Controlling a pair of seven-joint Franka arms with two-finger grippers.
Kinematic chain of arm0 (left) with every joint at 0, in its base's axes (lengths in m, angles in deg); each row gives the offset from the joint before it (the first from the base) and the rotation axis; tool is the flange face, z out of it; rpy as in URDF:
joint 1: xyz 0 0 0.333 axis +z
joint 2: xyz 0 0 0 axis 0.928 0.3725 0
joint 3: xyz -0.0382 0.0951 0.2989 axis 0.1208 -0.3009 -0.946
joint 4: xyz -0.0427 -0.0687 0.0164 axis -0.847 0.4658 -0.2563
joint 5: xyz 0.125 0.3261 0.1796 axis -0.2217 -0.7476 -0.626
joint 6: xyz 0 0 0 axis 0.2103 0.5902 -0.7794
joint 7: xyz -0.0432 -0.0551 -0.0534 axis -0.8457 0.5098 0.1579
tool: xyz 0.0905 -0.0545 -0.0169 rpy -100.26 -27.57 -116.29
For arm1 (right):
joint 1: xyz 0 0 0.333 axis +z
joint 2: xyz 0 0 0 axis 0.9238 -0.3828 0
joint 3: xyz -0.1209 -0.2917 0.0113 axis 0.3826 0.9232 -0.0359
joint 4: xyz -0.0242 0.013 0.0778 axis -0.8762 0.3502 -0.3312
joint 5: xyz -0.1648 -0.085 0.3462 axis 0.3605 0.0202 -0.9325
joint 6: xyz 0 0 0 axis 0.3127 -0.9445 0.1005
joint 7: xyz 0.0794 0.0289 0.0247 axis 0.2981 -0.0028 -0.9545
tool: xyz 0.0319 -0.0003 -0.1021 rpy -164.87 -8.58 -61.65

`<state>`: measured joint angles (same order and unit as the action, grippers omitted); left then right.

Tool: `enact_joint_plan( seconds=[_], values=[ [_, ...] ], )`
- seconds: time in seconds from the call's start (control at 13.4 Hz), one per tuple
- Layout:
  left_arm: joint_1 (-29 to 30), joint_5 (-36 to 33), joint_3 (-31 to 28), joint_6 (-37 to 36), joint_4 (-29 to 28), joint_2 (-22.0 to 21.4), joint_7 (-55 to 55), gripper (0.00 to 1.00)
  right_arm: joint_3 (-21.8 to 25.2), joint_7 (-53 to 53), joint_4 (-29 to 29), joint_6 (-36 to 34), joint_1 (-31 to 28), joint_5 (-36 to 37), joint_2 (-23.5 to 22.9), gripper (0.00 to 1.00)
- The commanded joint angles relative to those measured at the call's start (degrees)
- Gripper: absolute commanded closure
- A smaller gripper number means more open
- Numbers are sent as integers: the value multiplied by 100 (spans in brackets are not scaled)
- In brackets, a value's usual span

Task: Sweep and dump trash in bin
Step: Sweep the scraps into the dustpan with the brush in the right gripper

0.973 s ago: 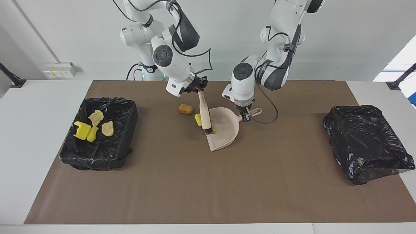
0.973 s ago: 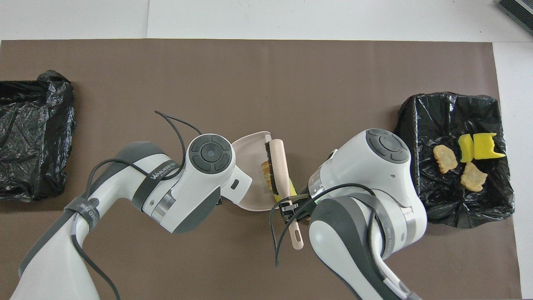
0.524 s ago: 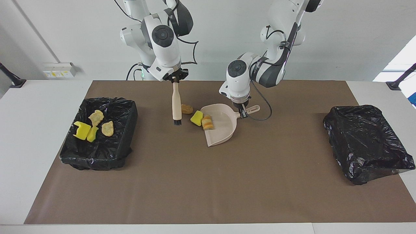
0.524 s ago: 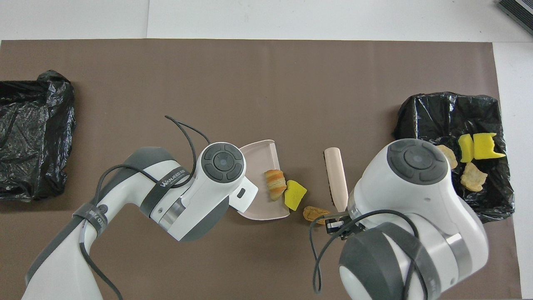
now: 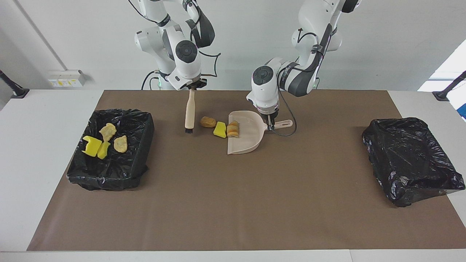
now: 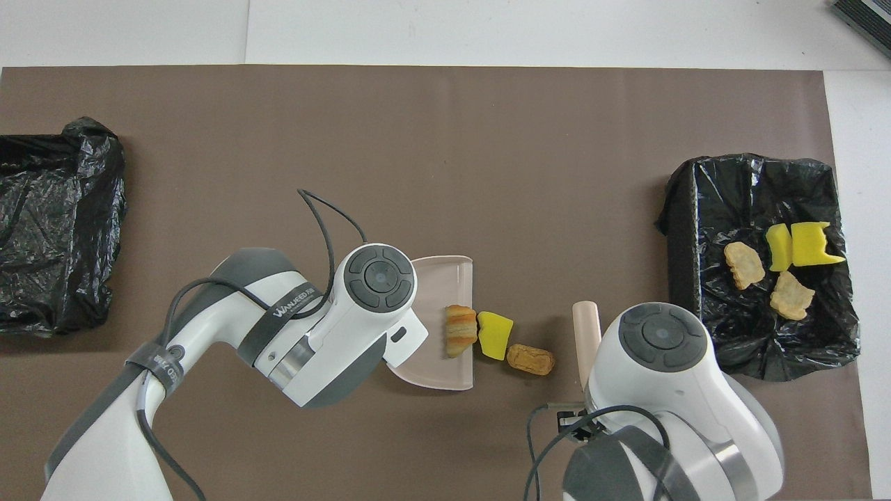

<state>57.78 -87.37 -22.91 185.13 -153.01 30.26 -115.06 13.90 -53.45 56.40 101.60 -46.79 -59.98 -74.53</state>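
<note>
The striped piece sits only in the dustpan's opening (image 6: 460, 330), so my right gripper should sweep from behind the tan lump (image 6: 549, 362) until the row is inside, then lift.
My left gripper (image 5: 270, 123) is shut on the handle of the beige dustpan (image 5: 248, 140), which lies flat on the mat. A striped bread-like piece of trash (image 5: 233, 129) sits in the pan's mouth. A yellow chunk (image 5: 219, 129) and a tan lump (image 5: 208, 122) lie in a row on the mat just outside it. My right gripper (image 5: 193, 86) is shut on the brush (image 5: 189, 112), held roughly level with its bristles down beside the tan lump, toward the right arm's end. In the overhead view the same row is the striped piece (image 6: 460, 330), the yellow chunk (image 6: 495, 335) and the tan lump (image 6: 530, 359).
A black-lined bin (image 5: 143, 122) at the right arm's end of the mat holds several yellow and tan pieces (image 5: 91, 146). A second black-lined bin (image 5: 411, 160) stands at the left arm's end. The brown mat (image 5: 233, 203) stretches farther from the robots.
The right gripper lifted the brush out of the dustpan and carried it past the loose pieces toward the right arm's end. The dustpan turned and slid slightly nearer the robots, with the striped piece in its mouth.
</note>
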Motion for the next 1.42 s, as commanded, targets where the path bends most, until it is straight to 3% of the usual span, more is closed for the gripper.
enact_joint_plan(
  seconds=[0.0,0.3,0.82,1.05,1.35],
  values=[
    [-125,-93,-31,-25,-281,-255,-122,100,-17,-274,281,648,-22,-372,-67,100],
    [-116,-85,-22,10,-307,-246,-122,100,-26,-828,220,1139,-13,-1469,-348,100],
    [-55,-67,-22,89,-325,-238,-131,100,-70,-846,-351,1641,602,-3017,-664,100],
    [-54,-67,-31,133,-360,-238,-105,100,-9,-776,-606,1231,638,-2643,-542,100],
    [-19,-49,-83,107,-342,-229,-8,100,-52,-66,-887,343,611,-782,-348,100]
  ],
)
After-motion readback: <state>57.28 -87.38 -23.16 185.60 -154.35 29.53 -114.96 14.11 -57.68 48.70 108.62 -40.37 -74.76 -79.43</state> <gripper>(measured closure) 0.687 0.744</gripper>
